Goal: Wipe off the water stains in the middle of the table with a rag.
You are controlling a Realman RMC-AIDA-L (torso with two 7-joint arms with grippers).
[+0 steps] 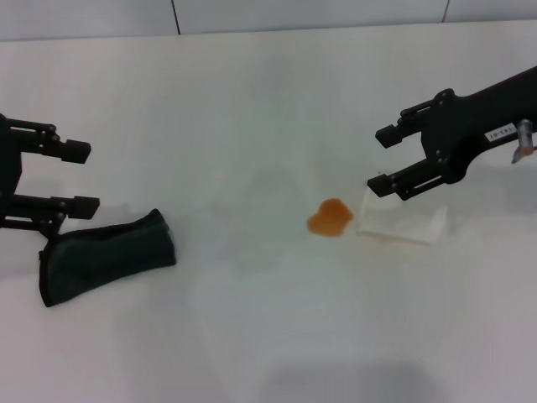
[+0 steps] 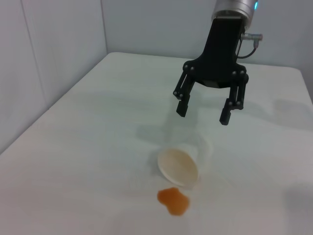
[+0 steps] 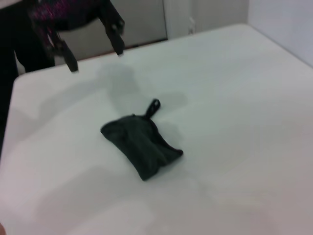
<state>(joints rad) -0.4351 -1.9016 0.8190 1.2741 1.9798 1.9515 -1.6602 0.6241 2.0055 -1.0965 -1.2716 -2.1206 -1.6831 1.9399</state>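
Note:
I should keep moving my open right gripper down until my fingers close on the cup (image 1: 404,220), because the white paper cup is lying free below that gripper, next to the orange stain (image 1: 330,217).
The water stains (image 1: 329,217) are a small orange blotch on the white table (image 1: 268,109), also in the left wrist view (image 2: 172,200). The dark green rag (image 1: 105,255) lies folded at the left, also in the right wrist view (image 3: 141,145). My left gripper (image 1: 82,177) is open and empty, just above and left of the rag. My right gripper (image 1: 383,159) is open and empty, hovering above a tipped white paper cup; it also shows in the left wrist view (image 2: 203,113).
A white paper cup (image 1: 401,220) lies on its side right beside the stain, its mouth toward the stain; it also shows in the left wrist view (image 2: 179,167). A grey wall (image 1: 252,13) runs behind the table's far edge.

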